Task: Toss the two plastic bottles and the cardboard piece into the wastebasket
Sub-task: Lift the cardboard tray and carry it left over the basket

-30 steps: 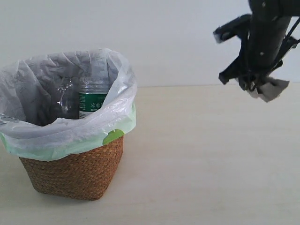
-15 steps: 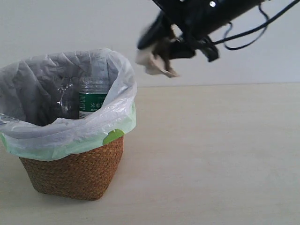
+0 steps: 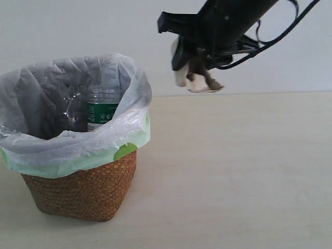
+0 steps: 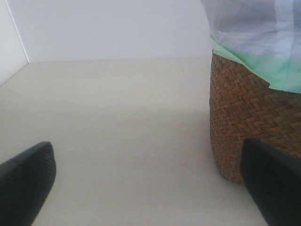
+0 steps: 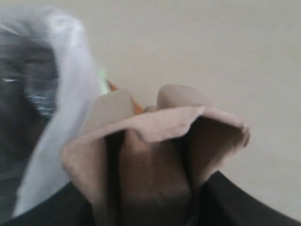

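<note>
The cardboard piece (image 3: 203, 83) hangs over the tabletop beyond the wastebasket's rim, so my right gripper should swing it up toward the wastebasket's opening (image 3: 65, 106) and open to toss it in.
The brown wicker wastebasket (image 3: 83, 189) with its white bag stands at the left. Inside it I see the green-labelled bottle (image 3: 102, 111) upright; a clear bottle shape (image 3: 70, 106) shows beside it, its label hidden. My right gripper (image 3: 196, 78) hangs in the air just right of the basket's rim, shut on the grey-beige cardboard piece (image 3: 199, 83). The right wrist view shows the cardboard piece (image 5: 155, 141) held between the fingers, with the bag edge (image 5: 61, 70) beside it. My left gripper (image 4: 150, 188) sits low by the wastebasket (image 4: 249, 117), open and holding nothing.
A pale tabletop (image 3: 233, 171) stretches to the right of the basket and in front of it. A plain white wall stands behind. Black cables (image 3: 280, 36) trail from the right arm.
The right arm swung from the far right toward the basket carrying the cardboard, then drew back slightly right and lower. The basket and bottles have not moved.
</note>
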Controlling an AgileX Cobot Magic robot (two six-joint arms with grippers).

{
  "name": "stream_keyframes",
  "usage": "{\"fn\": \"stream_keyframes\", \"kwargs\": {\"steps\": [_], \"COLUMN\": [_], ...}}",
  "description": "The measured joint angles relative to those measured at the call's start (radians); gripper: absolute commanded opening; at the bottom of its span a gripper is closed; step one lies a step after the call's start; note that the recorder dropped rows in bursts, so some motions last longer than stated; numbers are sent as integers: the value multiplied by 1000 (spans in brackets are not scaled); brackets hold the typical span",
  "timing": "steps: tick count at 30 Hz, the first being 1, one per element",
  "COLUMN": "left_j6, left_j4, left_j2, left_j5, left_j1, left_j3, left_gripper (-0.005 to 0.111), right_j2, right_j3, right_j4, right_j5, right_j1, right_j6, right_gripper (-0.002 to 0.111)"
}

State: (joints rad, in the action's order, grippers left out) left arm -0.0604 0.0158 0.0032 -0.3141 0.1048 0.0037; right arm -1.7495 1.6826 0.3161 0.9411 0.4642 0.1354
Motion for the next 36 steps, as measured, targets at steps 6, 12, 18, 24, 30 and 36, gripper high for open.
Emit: {"fn": "stream_keyframes", "kwargs": {"steps": [6,12,18,24,30,36], "left_j6": [0,0,0,0,0,0], "left_j4": [0,0,0,0,0,0], "left_j2": [0,0,0,0,0,0], "left_j5": [0,0,0,0,0,0], "left_j1": [0,0,0,0,0,0], "left_j3": [0,0,0,0,0,0], "left_gripper": [108,108,108,108,108,108], "right_j2": [102,129,94,76,76,76], "right_j3": [0,0,0,0,2,2], "right_j4": [-476,-703,-208,731,1017,668], "right_j5": [70,225,173,39,-16,-44], "right_j1": [-10,-15,-15,-5,24,24], "right_j6": [241,403,271,-210,-433,-345], "right_gripper": [0,0,0,0,0,0]}}
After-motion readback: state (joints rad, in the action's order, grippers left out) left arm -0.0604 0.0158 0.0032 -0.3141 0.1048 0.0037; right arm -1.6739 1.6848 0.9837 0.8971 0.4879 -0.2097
